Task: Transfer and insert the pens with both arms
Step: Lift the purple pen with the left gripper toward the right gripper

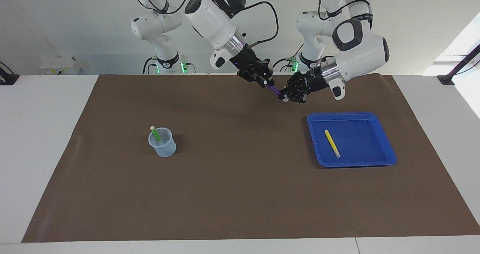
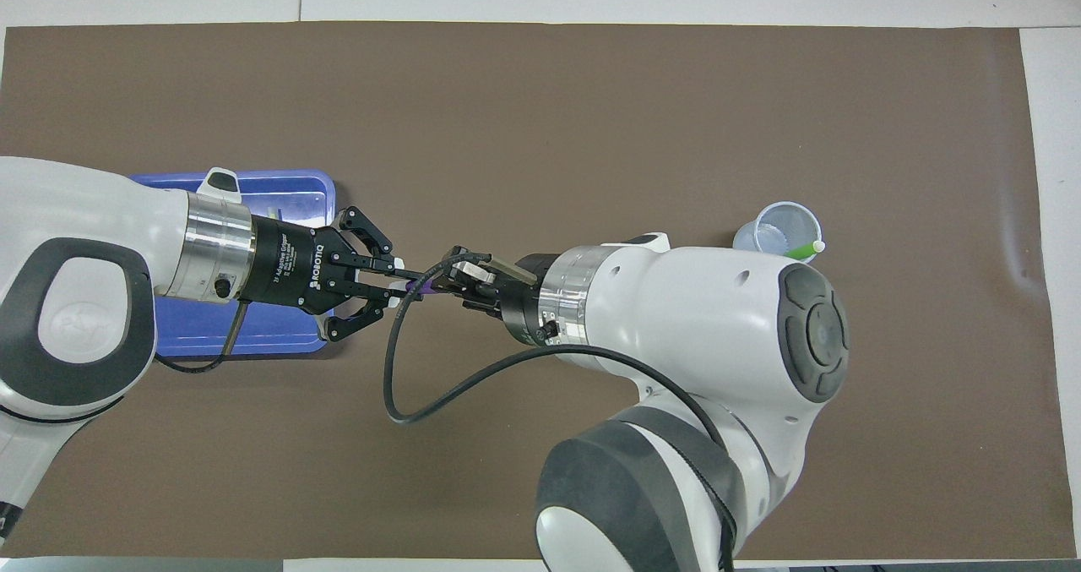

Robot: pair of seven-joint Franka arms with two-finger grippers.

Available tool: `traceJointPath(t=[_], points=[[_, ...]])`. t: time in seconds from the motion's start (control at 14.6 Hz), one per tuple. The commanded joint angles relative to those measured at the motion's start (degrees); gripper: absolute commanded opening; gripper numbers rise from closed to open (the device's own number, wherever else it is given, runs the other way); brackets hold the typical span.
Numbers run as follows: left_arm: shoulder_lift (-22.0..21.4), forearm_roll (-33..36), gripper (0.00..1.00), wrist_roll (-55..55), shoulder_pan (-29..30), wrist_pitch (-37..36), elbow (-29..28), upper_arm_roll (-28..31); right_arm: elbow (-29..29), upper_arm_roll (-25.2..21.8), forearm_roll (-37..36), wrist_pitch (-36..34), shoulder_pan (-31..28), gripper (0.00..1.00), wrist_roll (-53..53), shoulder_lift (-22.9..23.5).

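Note:
The purple pen's lower end (image 1: 285, 99) is pinned by my left gripper, which should open and move away before my right gripper takes the pen to the cup (image 1: 162, 143).
The purple pen (image 1: 273, 90) (image 2: 420, 286) hangs in the air between both grippers, over the brown mat near the robots' edge. My left gripper (image 1: 285, 96) (image 2: 393, 278) is shut on its lower end. My right gripper (image 1: 265, 82) (image 2: 456, 275) has closed on its upper, pale end. The yellow pen (image 1: 332, 143) lies flat in the blue tray (image 1: 375, 160) (image 2: 287, 185); the left arm hides it in the overhead view. The green pen (image 1: 155, 135) (image 2: 802, 251) stands tilted in the clear cup (image 1: 165, 149) (image 2: 773, 227).
The tray sits toward the left arm's end of the brown mat (image 1: 240, 194), the cup toward the right arm's end. A black cable (image 2: 397, 386) loops down from the right wrist. The white bases of the two arms (image 1: 165, 59), with green lights, stand at the robots' edge.

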Motion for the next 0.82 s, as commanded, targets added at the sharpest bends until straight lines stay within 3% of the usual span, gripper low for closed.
traceJointPath(t=[0.0,0.34,0.41,0.48,0.62,0.75], points=[[-2.15,-1.35,0.00,-0.77,-0.73,1.34,-2.53,0.51,0.58,0.12,-1.00,-1.14,-0.76,0.00,-0.85,0.07],[-2.15,-1.62,0.00,-0.51,-0.64,1.43,-2.45,0.51,0.58,0.12,-1.00,-1.40,-0.94,0.00,-0.85,0.07],[-2.06,-1.62,0.87,-0.51,-0.73,1.78,-2.10,0.60,0.58,0.12,-1.00,-1.67,-0.94,0.00,-0.85,0.07],[-2.15,-1.62,1.00,-0.51,-0.81,2.22,-2.18,0.60,0.58,0.12,-1.09,-2.28,-1.02,0.00,-1.03,0.07],[-2.15,-1.62,1.00,-0.51,-0.64,2.31,-2.10,0.69,0.67,-0.14,-1.70,-3.51,-1.28,0.00,-1.46,0.07],[-2.15,-1.62,1.00,-0.42,-0.20,2.31,-1.83,0.78,4.50,-0.67,-6.95,-12.33,-5.65,0.00,-6.01,0.33]])
